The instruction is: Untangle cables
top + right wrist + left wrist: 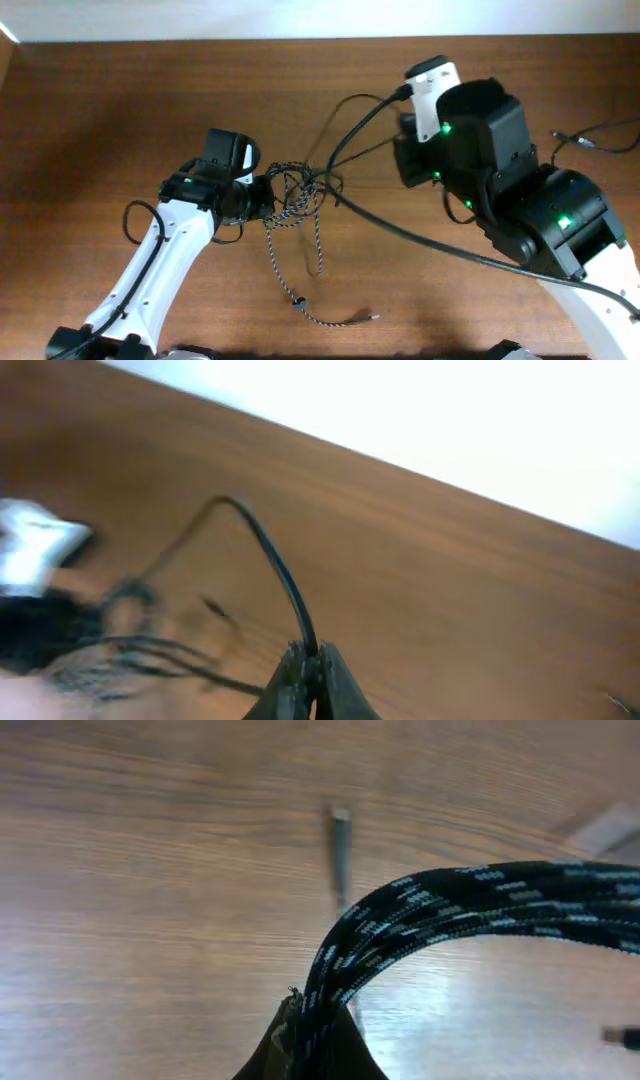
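Observation:
The thin black cable is running through the speckled cable's loops [296, 190], so next my left gripper pulls them back while my right gripper draws the black cable [364, 153] clear.
The cables form a tangle [298, 192] at the table's middle. The black-and-white speckled braided cable [272, 250] trails from it toward the front and ends in a plug [372, 318]. My left gripper [264, 196] is at the tangle's left side. It is shut on the speckled cable [470, 900], which arcs up to the right in the left wrist view, at the jaws [312, 1035]. My right gripper [399, 150] is right of the tangle, mostly hidden under its wrist. In the right wrist view its jaws [308, 658] are shut on a thin black cable [275, 565] that lifts off the table.
A thicker smooth black cord [420, 240] loops from the right wrist past the tangle and runs to the right edge. Another thin black cord with a plug [590, 142] lies at the far right. A small plug end [342, 845] lies on the wood.

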You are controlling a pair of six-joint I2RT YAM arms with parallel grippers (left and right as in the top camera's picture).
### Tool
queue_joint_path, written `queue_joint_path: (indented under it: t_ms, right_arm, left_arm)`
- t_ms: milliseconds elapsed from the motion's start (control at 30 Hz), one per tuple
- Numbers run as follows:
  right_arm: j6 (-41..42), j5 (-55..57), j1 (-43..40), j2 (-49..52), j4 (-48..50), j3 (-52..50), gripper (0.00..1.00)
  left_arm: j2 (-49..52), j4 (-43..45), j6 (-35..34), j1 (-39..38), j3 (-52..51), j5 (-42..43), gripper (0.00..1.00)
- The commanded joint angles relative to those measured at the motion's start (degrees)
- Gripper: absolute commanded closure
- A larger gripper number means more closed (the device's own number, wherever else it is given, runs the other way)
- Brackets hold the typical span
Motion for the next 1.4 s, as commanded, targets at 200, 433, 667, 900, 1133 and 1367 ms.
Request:
queue_joint_path:
  t_ms: [200, 433, 667, 900, 1133, 1367]
  right_arm:
    - [20.0, 27.7, -9.0, 1.7, -7.3, 0.7, 0.79]
    - [19.2, -22.0, -11.4, 8.8, -9.1, 0.7, 0.64]
    - [15.2, -51.4, -11.4, 9.7, -3.8, 0.6, 0.65]
    - [19.6, -66.2, -7.1, 19.3, 4.6, 0.6, 0.73]
    - [28.5, -59.2, -3.4, 20.2, 4.7, 0.6, 0.45]
    - [44.0, -50.3, 3.3, 22.0, 12.4, 0.6, 0.55]
  left_arm:
    - [0.8, -8.7, -1.1, 10.5, -0.6, -16.5, 1.0]
    - [0.8, 2.4, 3.0, 12.3, -0.6, 11.3, 1.0]
    - [0.8, 10.1, 16.5, 26.8, -0.6, 56.3, 1.0]
    - [0.8, 10.3, 21.2, 27.8, -0.6, 56.2, 1.0]
    - [0.8, 16.3, 19.9, 27.7, -0.6, 47.2, 1.0]
    - [0.8, 17.8, 19.9, 27.6, -0.6, 53.9, 1.0]
